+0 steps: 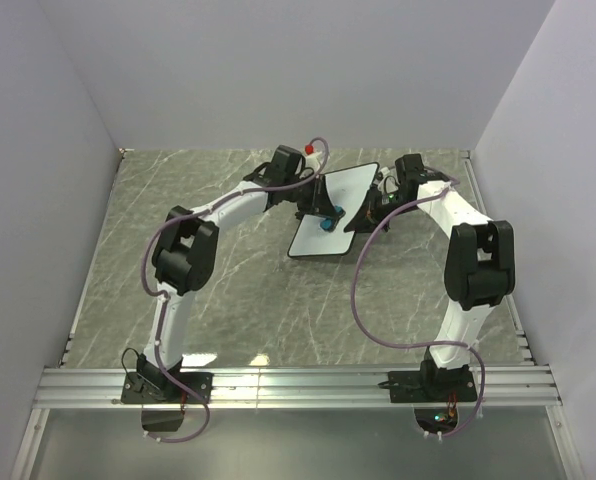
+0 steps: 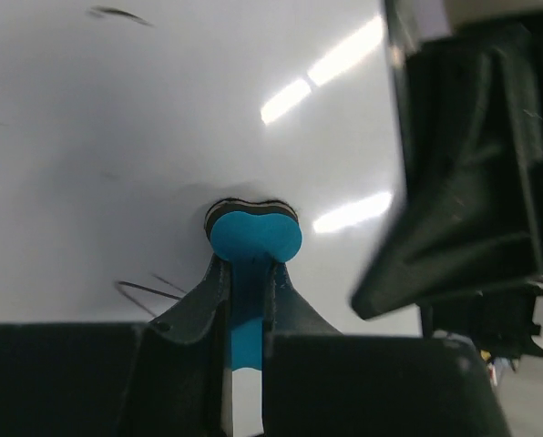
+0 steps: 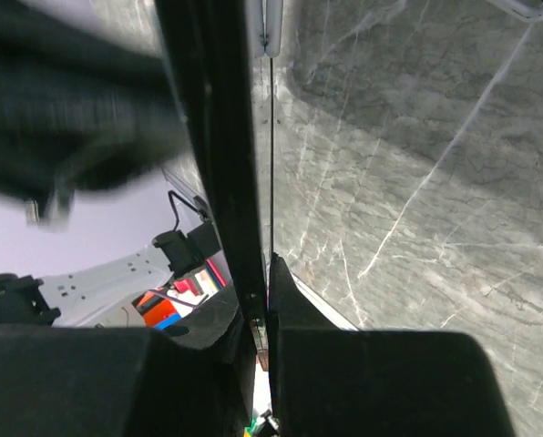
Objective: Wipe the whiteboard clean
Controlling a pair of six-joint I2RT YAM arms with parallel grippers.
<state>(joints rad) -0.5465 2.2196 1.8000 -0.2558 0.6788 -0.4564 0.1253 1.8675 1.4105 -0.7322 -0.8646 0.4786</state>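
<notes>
Thin black scribbles [image 2: 147, 295] are still there next to the eraser, away from my right gripper. My left gripper should wipe the eraser back over them toward the whiteboard's opposite edge [image 1: 295, 236].
The whiteboard [image 1: 330, 205] is a white board with a thin black rim, held tilted above the marble table at centre back. My right gripper [image 1: 370, 212] is shut on its right edge; the right wrist view shows the black rim [image 3: 219, 146] edge-on between the jaws. My left gripper [image 1: 321, 215] is shut on a small blue eraser [image 1: 327, 222] and presses it against the board face. In the left wrist view the eraser [image 2: 253, 235] touches the white surface [image 2: 117, 137]. Thin black scribbles [image 2: 148, 289] remain left of it, and a faint mark [image 2: 117, 13] sits at top left.
The grey marble table [image 1: 228, 290] is walled by white panels on three sides. A metal rail [image 1: 298, 385] runs along the near edge with both arm bases on it. The right arm's black gripper body [image 2: 476, 164] looms at the board's right edge.
</notes>
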